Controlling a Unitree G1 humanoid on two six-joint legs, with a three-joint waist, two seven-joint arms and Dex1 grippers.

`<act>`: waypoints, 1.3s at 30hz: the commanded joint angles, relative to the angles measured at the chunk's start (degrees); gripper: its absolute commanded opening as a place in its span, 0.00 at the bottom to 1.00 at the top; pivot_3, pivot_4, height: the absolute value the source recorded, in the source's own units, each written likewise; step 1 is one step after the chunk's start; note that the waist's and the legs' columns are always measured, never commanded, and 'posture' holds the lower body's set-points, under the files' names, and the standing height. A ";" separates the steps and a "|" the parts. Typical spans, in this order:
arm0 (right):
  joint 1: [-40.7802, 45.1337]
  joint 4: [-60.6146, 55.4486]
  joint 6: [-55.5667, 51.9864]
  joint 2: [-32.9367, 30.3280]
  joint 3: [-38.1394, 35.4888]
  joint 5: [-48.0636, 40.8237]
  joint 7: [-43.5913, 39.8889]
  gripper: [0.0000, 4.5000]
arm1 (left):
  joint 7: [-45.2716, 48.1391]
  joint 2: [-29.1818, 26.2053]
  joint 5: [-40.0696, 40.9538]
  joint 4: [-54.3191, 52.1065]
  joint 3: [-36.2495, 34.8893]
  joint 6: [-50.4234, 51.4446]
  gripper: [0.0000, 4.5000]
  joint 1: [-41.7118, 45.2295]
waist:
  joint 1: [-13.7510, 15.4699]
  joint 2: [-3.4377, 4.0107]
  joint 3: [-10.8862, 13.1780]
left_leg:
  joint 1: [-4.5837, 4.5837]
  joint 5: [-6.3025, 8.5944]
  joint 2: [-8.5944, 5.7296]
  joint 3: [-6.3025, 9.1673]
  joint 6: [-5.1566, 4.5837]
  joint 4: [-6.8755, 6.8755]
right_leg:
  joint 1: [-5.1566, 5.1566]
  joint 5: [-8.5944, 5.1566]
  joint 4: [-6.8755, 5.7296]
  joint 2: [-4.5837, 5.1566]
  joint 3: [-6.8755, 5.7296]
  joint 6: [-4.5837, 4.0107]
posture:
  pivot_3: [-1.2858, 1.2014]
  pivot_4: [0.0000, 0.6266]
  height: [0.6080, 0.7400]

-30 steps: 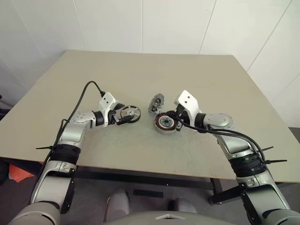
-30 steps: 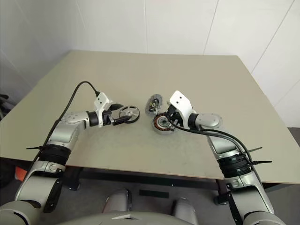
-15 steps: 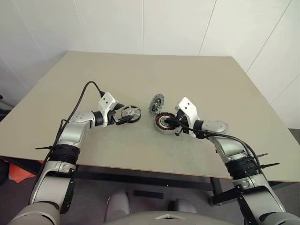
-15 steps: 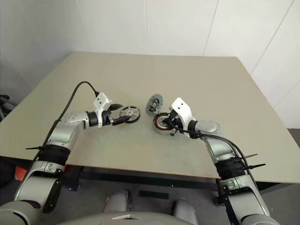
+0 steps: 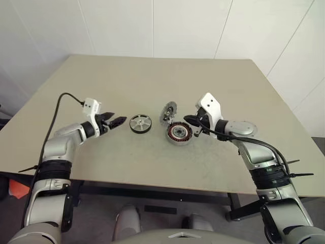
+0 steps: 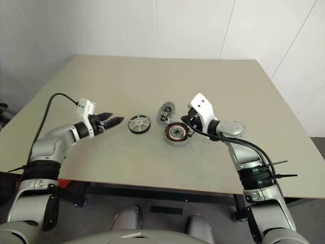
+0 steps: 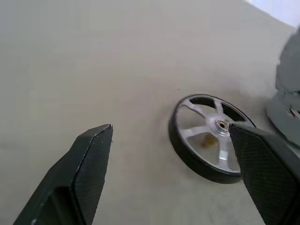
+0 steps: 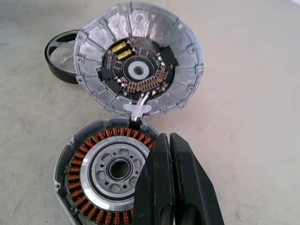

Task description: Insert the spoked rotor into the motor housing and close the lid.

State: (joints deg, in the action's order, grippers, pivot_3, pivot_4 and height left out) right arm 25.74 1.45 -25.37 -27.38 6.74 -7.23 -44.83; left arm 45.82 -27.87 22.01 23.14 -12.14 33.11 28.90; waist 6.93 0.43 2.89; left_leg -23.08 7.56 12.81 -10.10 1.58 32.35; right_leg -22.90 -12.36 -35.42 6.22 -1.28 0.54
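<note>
I see open gaps (image 7: 189,118) between the silver spokes of the spoked rotor (image 5: 140,123). The rotor will sink over the copper windings but leave them showing when I push it in.
The spoked rotor (image 5: 140,123) lies flat on the table, silver spokes up, black rim around it; it also shows in the left wrist view (image 7: 208,140). My left gripper (image 5: 114,122) is open, a short way to the rotor's left and pointing at it, holding nothing. The motor housing (image 5: 179,133) sits right of the rotor, its copper windings (image 8: 77,168) exposed. The lid (image 5: 169,113) stands tilted up at the housing's far edge, inner face (image 8: 140,70) showing. My right gripper (image 5: 192,122) is shut and empty, hovering at the housing's right rim.
Bare beige table (image 5: 152,81) stretches behind the parts. White walls rise beyond the far edge. The near table edge (image 5: 152,180) runs just below both arms.
My left gripper has drawn back to the left, off the rotor, which stays on the table. My right gripper has lifted slightly off the housing's right side.
</note>
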 commanded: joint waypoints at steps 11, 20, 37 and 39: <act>1.54 -1.72 0.75 -0.03 -1.07 -0.86 0.38 0.00 | -12.94 10.11 10.35 5.97 -7.52 22.01 0.93 7.65 | -0.02 -0.02 0.01 | -0.01 0.00 -0.02 0.03 0.00 0.14 | 0.15 0.00 0.00 0.05 -0.02 0.00 | 0.52 0.00 1.00; 1.69 -1.26 1.10 -0.38 -1.44 -0.45 1.13 0.00 | -15.24 10.96 11.29 8.70 -7.32 26.00 0.93 9.45 | 0.03 -0.01 0.01 | 0.01 0.00 -0.04 0.03 -0.01 0.09 | 0.19 0.00 0.12 0.02 -0.03 0.00 | 0.52 0.00 1.00; 2.20 -0.38 2.08 0.36 -0.84 -0.25 1.88 0.00 | -14.04 12.21 13.45 5.71 -7.40 30.08 0.51 8.50 | 0.18 0.00 0.01 | -0.02 0.03 -0.02 0.05 -0.05 -0.03 | 0.32 0.01 0.42 0.03 -0.13 0.00 | 0.52 0.00 1.00; 2.26 -0.30 2.12 0.36 -0.88 -0.28 1.90 0.00 | -13.82 12.07 13.45 5.37 -7.25 29.96 0.51 8.37 | 0.15 0.00 0.01 | -0.02 0.03 -0.01 0.05 -0.05 -0.04 | 0.32 0.01 0.43 0.03 -0.13 0.00 | 0.52 0.00 1.00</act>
State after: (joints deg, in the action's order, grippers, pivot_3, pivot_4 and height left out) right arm 26.33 1.75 -24.29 -27.05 6.74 -7.19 -43.41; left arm 31.27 -15.54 34.42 30.61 -19.48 63.10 36.90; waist 7.09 0.43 2.91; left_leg -23.11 7.59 12.79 -10.06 1.53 32.32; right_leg -22.59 -12.35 -34.98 6.24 -1.41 0.54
